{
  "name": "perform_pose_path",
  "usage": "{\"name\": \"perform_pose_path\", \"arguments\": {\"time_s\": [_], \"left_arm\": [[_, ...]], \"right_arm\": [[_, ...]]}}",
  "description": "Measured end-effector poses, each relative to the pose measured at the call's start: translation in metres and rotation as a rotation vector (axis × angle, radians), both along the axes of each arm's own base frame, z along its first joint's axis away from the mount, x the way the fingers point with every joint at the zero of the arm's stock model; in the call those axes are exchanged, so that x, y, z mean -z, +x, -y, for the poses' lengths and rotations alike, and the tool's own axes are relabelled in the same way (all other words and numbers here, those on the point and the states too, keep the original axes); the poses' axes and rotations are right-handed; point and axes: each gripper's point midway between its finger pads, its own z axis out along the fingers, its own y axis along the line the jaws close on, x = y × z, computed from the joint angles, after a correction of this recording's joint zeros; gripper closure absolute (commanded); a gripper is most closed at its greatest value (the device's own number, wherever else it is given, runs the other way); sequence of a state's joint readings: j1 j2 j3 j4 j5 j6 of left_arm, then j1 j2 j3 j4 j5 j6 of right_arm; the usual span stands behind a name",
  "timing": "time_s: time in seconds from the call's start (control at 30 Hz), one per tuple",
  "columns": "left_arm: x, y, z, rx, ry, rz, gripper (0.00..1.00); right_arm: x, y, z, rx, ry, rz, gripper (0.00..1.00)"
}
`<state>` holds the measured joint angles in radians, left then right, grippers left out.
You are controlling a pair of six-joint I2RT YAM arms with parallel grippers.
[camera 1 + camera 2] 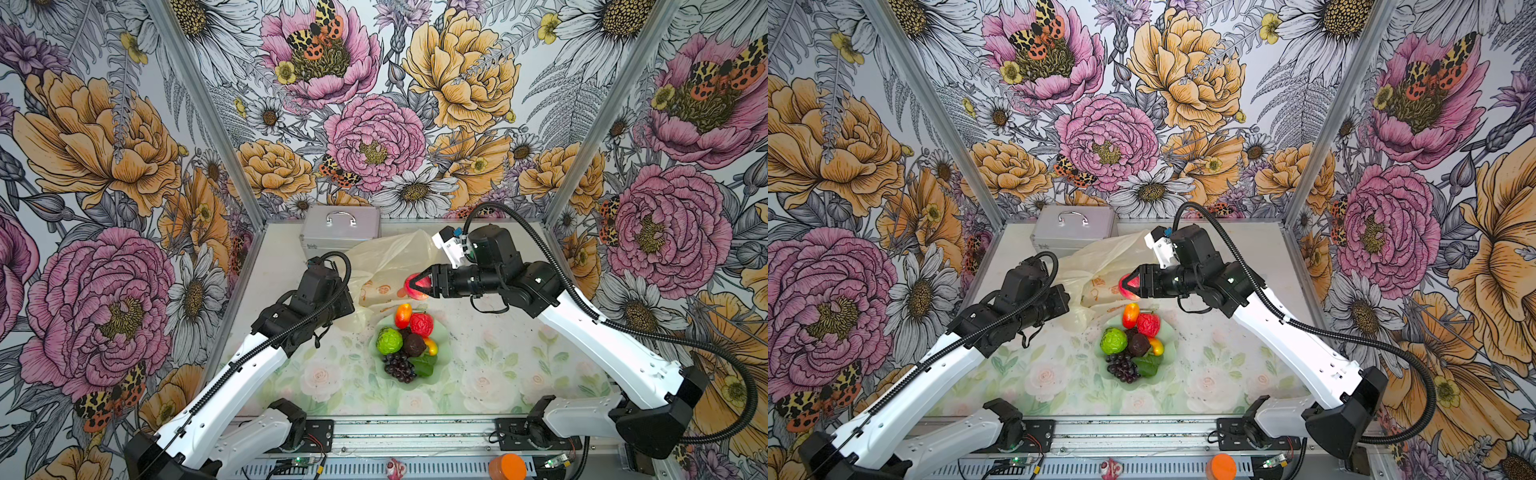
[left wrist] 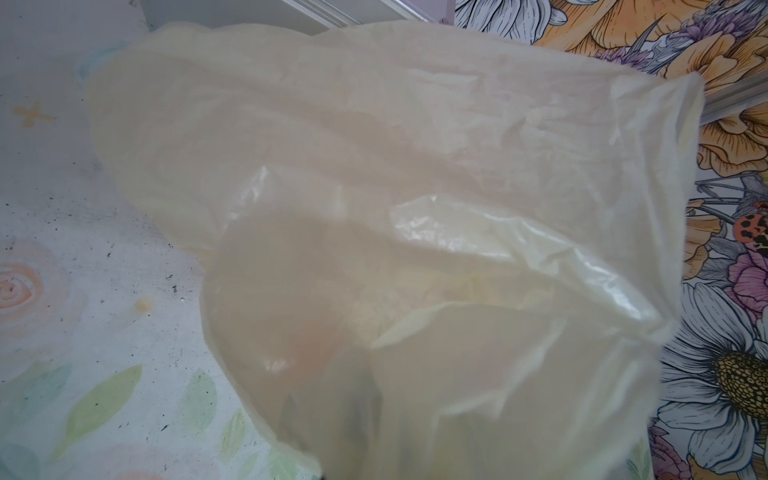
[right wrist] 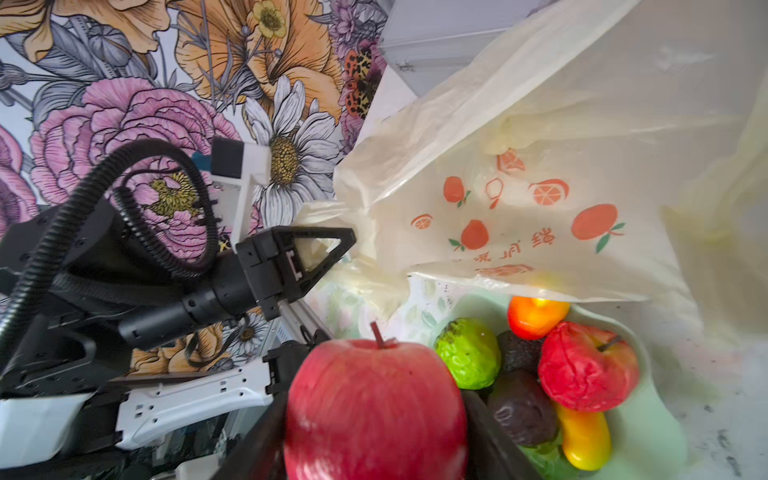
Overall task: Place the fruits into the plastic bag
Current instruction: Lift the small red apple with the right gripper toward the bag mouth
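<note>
The plastic bag's opening [image 1: 397,278] is open toward the red-pink apple. My right gripper should keep moving the apple in until it is deep inside the bag [image 1: 372,289].
My right gripper [image 1: 412,286] is shut on a red-pink apple [image 3: 374,411] and holds it in the air at the mouth of the pale-yellow plastic bag [image 1: 386,257]. The left gripper [image 3: 351,241] is shut on the bag's rim and lifts it. In the left wrist view the bag [image 2: 415,208] fills the frame and hides the jaws. In front of the bag, the pale green bowl [image 1: 444,358] holds an orange mango [image 1: 403,315], a wrinkled red apple [image 1: 421,324], a green ball [image 1: 389,340], a dark avocado [image 1: 414,345], a grape bunch [image 1: 399,368] and a small mango [image 1: 431,346].
A silver metal case [image 1: 340,228] stands behind the bag against the back wall. An orange lid [image 1: 507,467] and a small pink object [image 1: 395,467] lie on the front rail. Flowered walls and metal posts close in the table on three sides.
</note>
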<state>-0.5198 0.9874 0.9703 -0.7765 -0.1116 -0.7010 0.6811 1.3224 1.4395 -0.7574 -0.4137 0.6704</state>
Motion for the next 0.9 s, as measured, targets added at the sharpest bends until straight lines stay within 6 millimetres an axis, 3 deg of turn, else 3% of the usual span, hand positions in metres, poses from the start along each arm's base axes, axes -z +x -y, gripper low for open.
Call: {"name": "perform_pose_path", "arguments": {"time_s": [0.37, 0.63, 0.9], "left_arm": [[-0.005, 0.002, 0.001, 0.001, -0.011, 0.02, 1.0], [-0.003, 0.003, 0.002, 0.001, -0.007, 0.014, 1.0], [0.002, 0.006, 0.003, 0.001, -0.001, 0.002, 1.0]], "right_arm": [[0.054, 0.051, -0.004, 0.104, -0.188, 0.017, 0.55], [0.088, 0.094, -0.036, 0.092, -0.237, 0.001, 0.55], [0.131, 0.124, -0.068, 0.073, -0.24, -0.054, 0.52]]}}
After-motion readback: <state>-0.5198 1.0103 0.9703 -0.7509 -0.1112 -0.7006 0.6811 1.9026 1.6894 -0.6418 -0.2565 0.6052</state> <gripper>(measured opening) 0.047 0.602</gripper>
